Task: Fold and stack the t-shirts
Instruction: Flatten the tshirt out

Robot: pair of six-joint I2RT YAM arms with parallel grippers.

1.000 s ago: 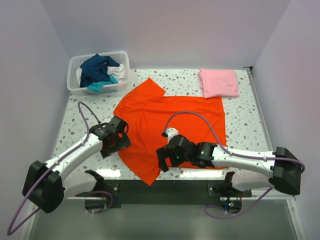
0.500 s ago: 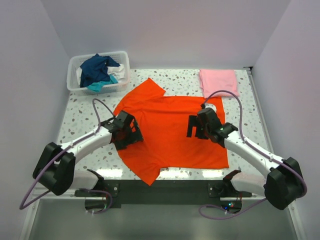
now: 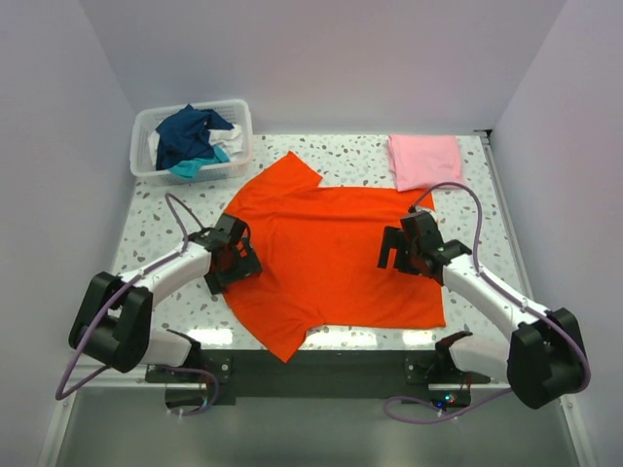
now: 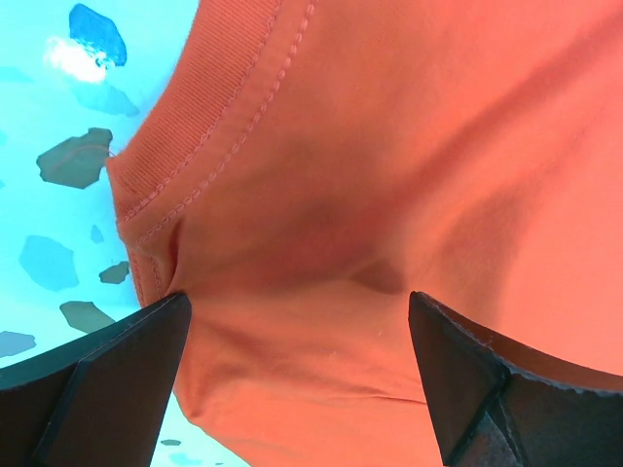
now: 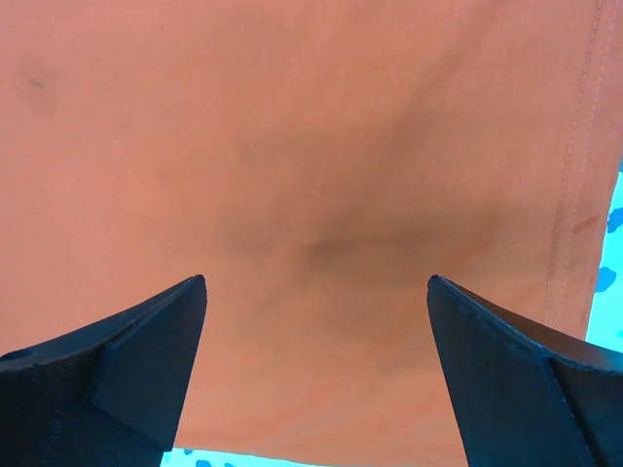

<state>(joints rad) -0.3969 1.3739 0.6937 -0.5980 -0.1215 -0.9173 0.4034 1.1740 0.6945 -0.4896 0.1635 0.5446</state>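
Note:
The orange-red t-shirt's near sleeve [image 3: 280, 334] sticks out past the table's front edge. I should have my left gripper leave the t-shirt's collar, grab the sleeve's tip [image 3: 285, 356] and move it inward.
A bright orange-red t-shirt [image 3: 331, 253] lies spread flat in the middle of the table. My left gripper [image 3: 237, 258] is open at the shirt's left edge, low over the cloth. In the left wrist view [image 4: 297, 375] the ribbed collar band [image 4: 195, 107] shows between the spread fingers [image 4: 107, 379]. My right gripper [image 3: 399, 248] is open over the shirt's right part. In the right wrist view [image 5: 316, 375] flat orange cloth and a stitched hem [image 5: 574, 195] show. A folded light pink t-shirt [image 3: 425, 161] lies at the back right. Navy, teal and white shirts [image 3: 190, 136] sit in the basket.
The translucent white plastic basket [image 3: 146, 161] stands at the back left corner. The speckled table [image 3: 146, 224] shows to the left of the shirt and at the right edge [image 3: 477, 224]. Walls close the table in at left, back and right.
My right arm swung from the shirt's near-middle part to its right side. My left gripper went onto the shirt, then drew back to its left edge. The shirt's near-left flap shifted slightly left.

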